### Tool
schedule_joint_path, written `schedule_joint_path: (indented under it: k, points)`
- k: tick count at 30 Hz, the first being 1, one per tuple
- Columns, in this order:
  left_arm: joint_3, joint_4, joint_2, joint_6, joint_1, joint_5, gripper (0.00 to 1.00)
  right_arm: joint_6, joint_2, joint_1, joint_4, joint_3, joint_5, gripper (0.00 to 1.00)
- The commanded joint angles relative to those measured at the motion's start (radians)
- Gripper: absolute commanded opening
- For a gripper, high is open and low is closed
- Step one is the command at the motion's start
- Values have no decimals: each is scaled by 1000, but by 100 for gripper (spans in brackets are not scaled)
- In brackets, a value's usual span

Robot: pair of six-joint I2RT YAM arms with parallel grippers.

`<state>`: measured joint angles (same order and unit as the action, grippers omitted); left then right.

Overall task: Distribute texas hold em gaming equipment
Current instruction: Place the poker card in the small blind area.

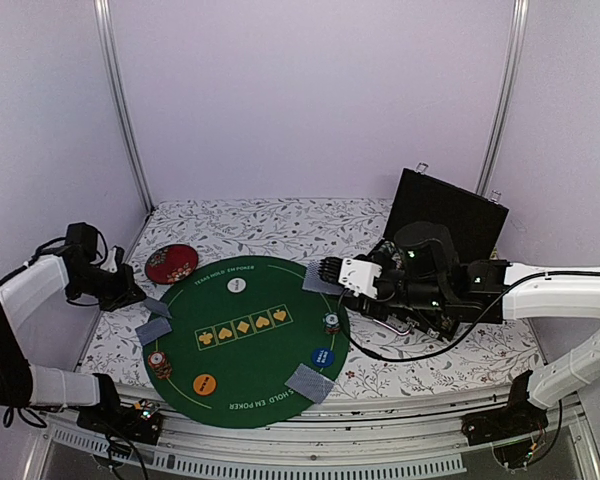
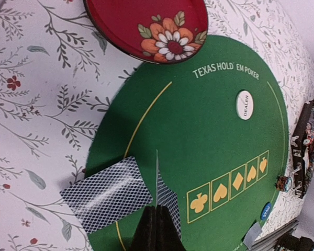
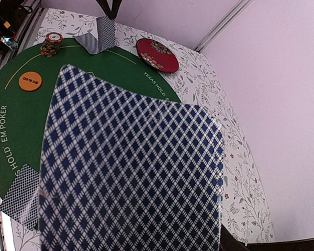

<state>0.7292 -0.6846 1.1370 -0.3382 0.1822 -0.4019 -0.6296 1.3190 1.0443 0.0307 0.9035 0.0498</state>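
Note:
The held card [image 1: 158, 306] is hanging low next to the lying card at the mat's edge [image 1: 153, 331]. My left gripper should now move across until the two cards overlap, and then let go.
The green round poker mat [image 1: 270, 345] bears a white dealer button [image 1: 237, 285], an orange button [image 1: 205, 384], a blue button [image 1: 322, 357] and two chip stacks [image 1: 160, 363] [image 1: 332, 322]. My left gripper [image 1: 143, 297] is shut on a blue-grey-backed card [image 2: 157, 178], seen nearly edge-on, just above the mat's left edge. Another card [image 2: 107, 194] lies beside it, half off the mat. My right gripper [image 1: 330, 272] is shut on a card [image 3: 131, 167] above the mat's far right edge. That card hides its fingers in the right wrist view. More cards [image 1: 310, 383] lie at the near right.
A dark red floral disc [image 1: 171, 263] lies on the flowered cloth beyond the mat's left edge. An open black case [image 1: 450, 215] stands at the back right, behind my right arm. Metal frame posts and pale walls close in the table.

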Motion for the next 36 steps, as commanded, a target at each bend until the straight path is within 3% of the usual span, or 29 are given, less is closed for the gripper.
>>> schedule_joint_path:
  k: [1, 11, 24, 36]
  points:
    - [68, -73, 35, 55, 15, 50, 0, -8, -43, -6, -28, -7, -5, 44]
    - [10, 12, 83, 23, 20, 54, 0, -9, -52, -6, -26, -11, 2, 44]
    - [19, -5, 156, 20, 30, 56, 0, -12, -57, -7, -25, -13, 7, 44]
    - [39, -52, 139, 10, 30, 108, 23, -13, -67, -7, -20, -14, 4, 45]
